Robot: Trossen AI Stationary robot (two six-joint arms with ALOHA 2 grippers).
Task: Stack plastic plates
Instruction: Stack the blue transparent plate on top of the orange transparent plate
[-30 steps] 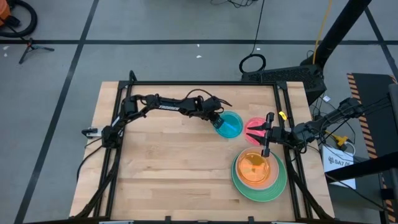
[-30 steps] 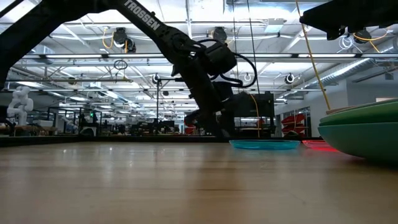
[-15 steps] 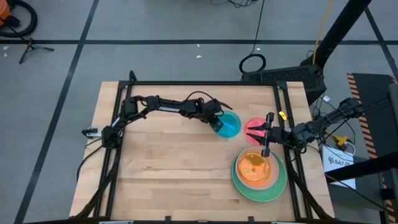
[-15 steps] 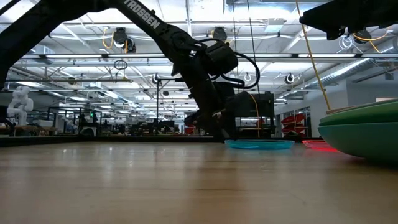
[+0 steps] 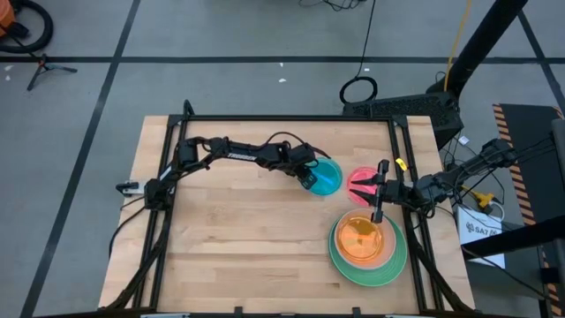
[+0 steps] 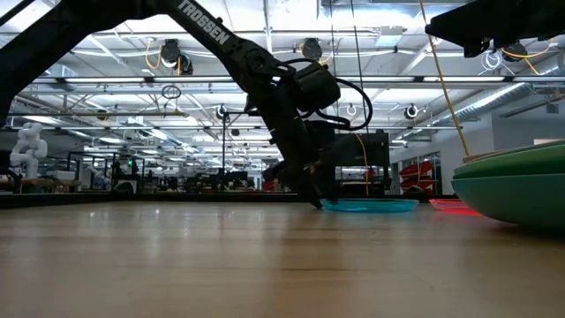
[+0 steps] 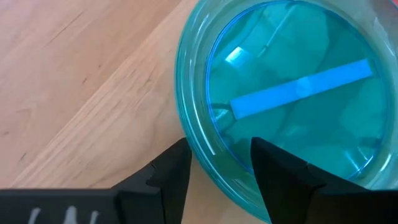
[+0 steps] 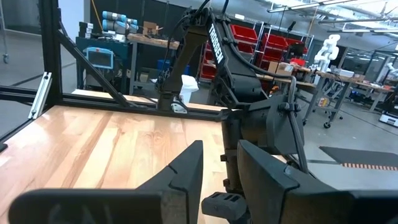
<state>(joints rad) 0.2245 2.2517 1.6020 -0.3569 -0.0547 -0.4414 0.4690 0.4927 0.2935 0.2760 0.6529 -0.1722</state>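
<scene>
The blue strip [image 7: 273, 98] is lying flat across the blue plate's middle [image 7: 303, 88], so the strip should move along with the plate when I carry it to the stack.
A small translucent blue plate [image 5: 327, 177] lies flat on the table, seen also in the low view [image 6: 371, 205]. My left gripper [image 7: 219, 168] is open at the plate's left rim, one finger inside and one outside, tips down near the table [image 6: 315, 200]. A small red plate [image 5: 355, 195] lies to the right of the blue one. Near the right edge a stack stands: a large green plate [image 5: 342, 265], a pink one and an orange one [image 5: 362, 238] on top. My right gripper [image 5: 360, 185] hovers over the red plate, slightly open and holding nothing [image 8: 219, 152]. My left gripper straddles the blue plate's left rim [image 7: 198, 152], one finger [image 7: 273, 174] inside the plate and the other [image 7: 171, 177] outside. It comes slanting down from the table's left. The plate lies flat on the table. Whether the fingers touch the rim, I cannot tell.
A black frame [image 5: 282, 117] runs round the wooden table [image 5: 238, 238]. The left and near parts of the table show bare wood. In the low view the stack [image 6: 516, 190] stands large at the right. Workshop shelves and equipment fill the room behind.
My left gripper has moved a little toward the table's near edge and dipped lower, so its fingertips now stand low at the blue plate's rim. The blue plate has slid slightly toward the left.
</scene>
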